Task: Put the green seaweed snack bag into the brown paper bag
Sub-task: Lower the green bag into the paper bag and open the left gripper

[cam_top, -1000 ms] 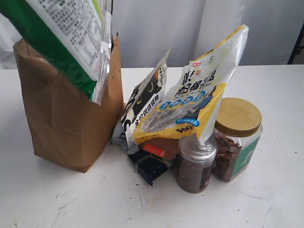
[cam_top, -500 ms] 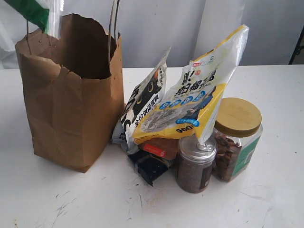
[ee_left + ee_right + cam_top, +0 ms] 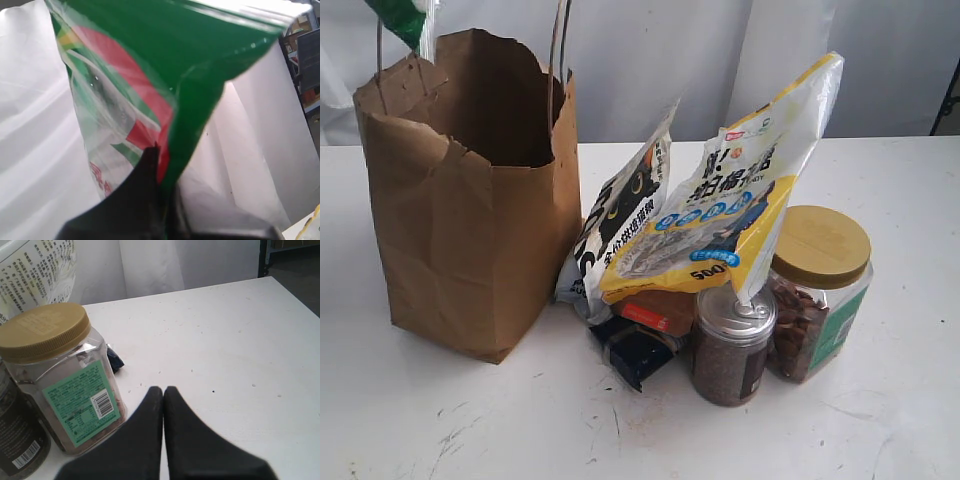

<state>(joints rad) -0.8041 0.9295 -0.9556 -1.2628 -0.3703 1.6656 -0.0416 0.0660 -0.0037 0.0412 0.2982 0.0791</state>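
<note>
The green snack bag's lower corner (image 3: 408, 30) is hanging over the brown paper bag's rim, so the robot's left gripper should keep bringing it down until it goes into the brown paper bag's opening (image 3: 492, 105).
Only the lower corner of the green seaweed snack bag (image 3: 402, 17) shows in the exterior view, hanging at the top left edge just above the rim of the brown paper bag (image 3: 470, 250). The paper bag stands upright and open on the left of the table, twine handles raised. In the left wrist view the green pouch (image 3: 165, 65) fills the picture, with my left gripper (image 3: 162, 155) shut on its edge. My right gripper (image 3: 163, 390) is shut with nothing in it, low over the table beside the jar. Neither gripper shows in the exterior view.
A black-and-white pouch (image 3: 625, 215) and a yellow-and-white pouch (image 3: 740, 200) lean right of the paper bag. In front of them stand a dark tin (image 3: 732, 345), a tan-lidded jar (image 3: 817, 290) (image 3: 55, 370) and a small dark packet (image 3: 635, 350).
The green pouch has risen from in front of the paper bag's mouth to the top left edge of the view. Everything else is still.
</note>
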